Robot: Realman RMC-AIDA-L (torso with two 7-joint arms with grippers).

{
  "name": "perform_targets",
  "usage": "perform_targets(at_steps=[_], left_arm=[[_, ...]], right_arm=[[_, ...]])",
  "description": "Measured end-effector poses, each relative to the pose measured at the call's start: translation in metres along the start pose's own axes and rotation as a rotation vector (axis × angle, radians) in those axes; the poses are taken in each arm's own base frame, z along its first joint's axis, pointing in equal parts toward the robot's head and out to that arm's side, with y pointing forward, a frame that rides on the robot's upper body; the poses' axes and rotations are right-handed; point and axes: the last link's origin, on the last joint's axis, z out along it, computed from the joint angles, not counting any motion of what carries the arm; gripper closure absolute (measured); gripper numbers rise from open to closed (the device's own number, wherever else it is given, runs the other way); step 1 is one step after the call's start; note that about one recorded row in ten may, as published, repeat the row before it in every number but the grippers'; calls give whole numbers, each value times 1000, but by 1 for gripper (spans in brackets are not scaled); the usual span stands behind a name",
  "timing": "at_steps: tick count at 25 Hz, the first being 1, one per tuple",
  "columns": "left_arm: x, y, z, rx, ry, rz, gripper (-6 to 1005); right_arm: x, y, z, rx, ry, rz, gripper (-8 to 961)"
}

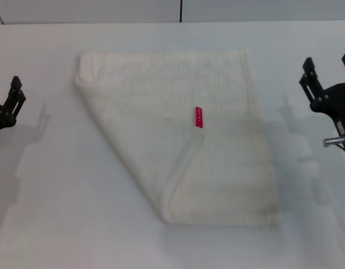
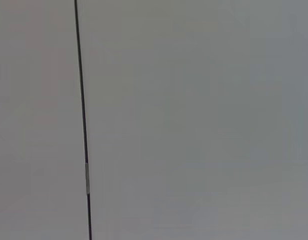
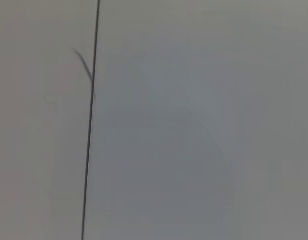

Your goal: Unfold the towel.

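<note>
The red tag (image 1: 199,117) is at the folded flap's corner (image 1: 202,131). The tag will swing out together with the towel's flap when I pull that corner open.
The towel (image 1: 183,140) is a large cream-white ribbed cloth lying flat in the middle of the white table (image 1: 60,224). Its lower-left part is folded over diagonally onto the rest. A small red tag (image 1: 198,117) shows at the edge of that folded flap. My left gripper (image 1: 14,95) hangs above the table at the far left, well clear of the towel. My right gripper (image 1: 327,60) is open and empty at the far right, also clear of the towel. Neither wrist view shows the towel.
The table's back edge (image 1: 105,23) runs along the top of the head view. A thin dark seam crosses the left wrist view (image 2: 83,125) and the right wrist view (image 3: 90,125) over plain white surface.
</note>
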Motion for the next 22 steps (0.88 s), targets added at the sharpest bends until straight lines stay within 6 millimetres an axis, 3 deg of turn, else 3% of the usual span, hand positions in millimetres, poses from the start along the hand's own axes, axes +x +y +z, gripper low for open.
perform_targets(at_steps=[8,12,16,19,20,22], left_arm=[[6,6,14,-11,-20,-22,233],[15,11,27,-25,-46,-30,233],[36,15,41,-76,-118,-12,233],[52,16,50,-91,-157,-3,233],[65,17,57,-105,-199,-5,233],[70,17,60,-112,-209,-6,233]], right_arm=[[-12,8,15,-53,35,58,214],[-26,16,39,-83,114,39,215],[-44,20,68,-127,291,38,215],[-60,15,85,-170,418,79,223],[-70,10,91,-189,491,122,226],[-77,5,95,-192,511,137,234]])
